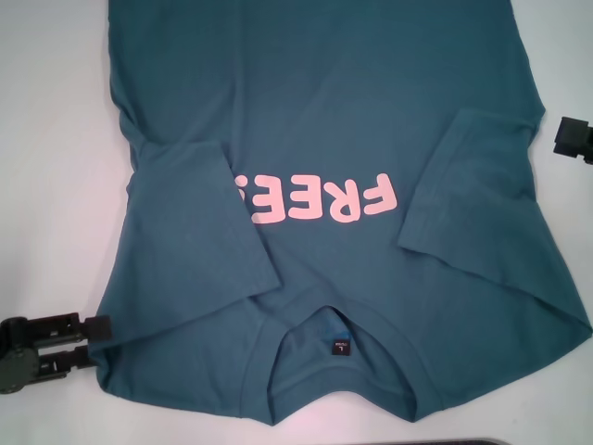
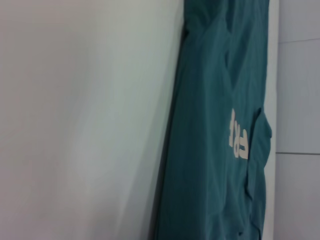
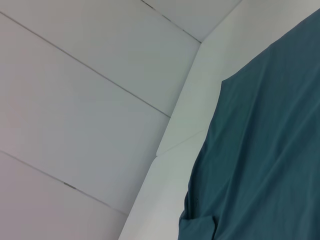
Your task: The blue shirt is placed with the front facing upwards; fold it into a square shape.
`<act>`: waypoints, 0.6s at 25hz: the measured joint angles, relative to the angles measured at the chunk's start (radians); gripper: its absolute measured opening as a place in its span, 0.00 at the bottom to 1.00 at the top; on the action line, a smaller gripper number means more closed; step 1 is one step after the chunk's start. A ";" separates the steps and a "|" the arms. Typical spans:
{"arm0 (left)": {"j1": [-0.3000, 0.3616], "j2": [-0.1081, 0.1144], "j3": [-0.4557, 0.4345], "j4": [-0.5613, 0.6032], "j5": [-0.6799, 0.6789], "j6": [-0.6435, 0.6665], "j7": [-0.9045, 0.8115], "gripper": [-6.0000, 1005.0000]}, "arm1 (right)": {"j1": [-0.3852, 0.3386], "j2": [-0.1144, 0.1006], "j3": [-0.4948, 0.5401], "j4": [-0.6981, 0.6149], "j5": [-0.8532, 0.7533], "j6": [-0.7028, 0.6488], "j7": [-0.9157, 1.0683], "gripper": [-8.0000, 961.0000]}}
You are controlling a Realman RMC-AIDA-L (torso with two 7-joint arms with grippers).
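Note:
The shirt's shoulder corner (image 1: 106,367) sticks out by the folded sleeve, so the blue shirt's edge (image 1: 167,402) will curve round when the robot pulls it inward, while the collar stays in place.
The blue shirt (image 1: 324,111) lies flat on the white table, front up, with its collar and dark label (image 1: 339,348) nearest me. The pink lettering (image 1: 320,199) reads upside down. Both sleeves are folded inward onto the chest: one (image 1: 199,213) covers the end of the lettering, the other (image 1: 473,195) lies beside it. My left gripper (image 1: 97,341) is open at the shirt's near left shoulder edge. My right gripper (image 1: 574,139) shows only partly at the right border, beside the shirt's side. The shirt also shows in the left wrist view (image 2: 210,150) and the right wrist view (image 3: 265,150).
The white table (image 1: 46,139) extends bare to the left of the shirt. A dark strip (image 1: 500,441) shows at the near edge. The right wrist view shows the table's edge (image 3: 180,125) and a pale panelled wall (image 3: 75,100) beyond it.

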 joint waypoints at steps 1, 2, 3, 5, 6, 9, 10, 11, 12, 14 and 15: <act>0.003 0.002 0.000 0.000 0.002 -0.007 -0.004 0.64 | 0.000 0.000 0.001 0.000 0.000 0.002 0.000 0.69; 0.010 0.005 0.000 -0.006 0.003 -0.013 -0.009 0.64 | 0.000 0.000 0.001 0.001 -0.001 0.003 0.000 0.69; 0.014 0.007 0.000 -0.013 0.003 -0.016 -0.012 0.64 | 0.000 0.000 0.001 0.001 -0.001 0.004 0.000 0.69; 0.023 0.007 0.002 -0.037 0.004 -0.019 -0.018 0.64 | 0.000 0.000 0.001 0.001 -0.002 0.005 0.000 0.69; 0.026 0.007 0.002 -0.049 0.004 -0.019 -0.021 0.64 | 0.000 -0.001 0.001 0.001 -0.002 0.005 0.000 0.69; 0.033 0.004 0.003 -0.069 0.004 -0.022 -0.024 0.64 | 0.000 -0.001 0.001 0.001 -0.001 0.005 0.000 0.69; 0.034 0.004 0.005 -0.072 0.004 -0.024 -0.024 0.64 | -0.001 -0.001 0.001 0.001 -0.001 0.006 0.000 0.69; 0.034 0.003 0.008 -0.073 0.005 -0.027 -0.025 0.64 | -0.002 -0.001 0.001 0.001 -0.001 0.006 0.000 0.69; 0.034 0.002 0.010 -0.073 0.008 -0.030 -0.025 0.64 | -0.002 -0.001 0.001 0.001 -0.001 0.006 0.000 0.69; 0.030 -0.002 0.012 -0.073 0.022 -0.037 -0.025 0.64 | -0.003 -0.001 0.001 0.001 0.000 0.006 0.000 0.69; 0.027 -0.006 0.012 -0.073 0.031 -0.039 -0.024 0.64 | -0.004 -0.001 0.001 0.001 0.000 0.006 0.000 0.69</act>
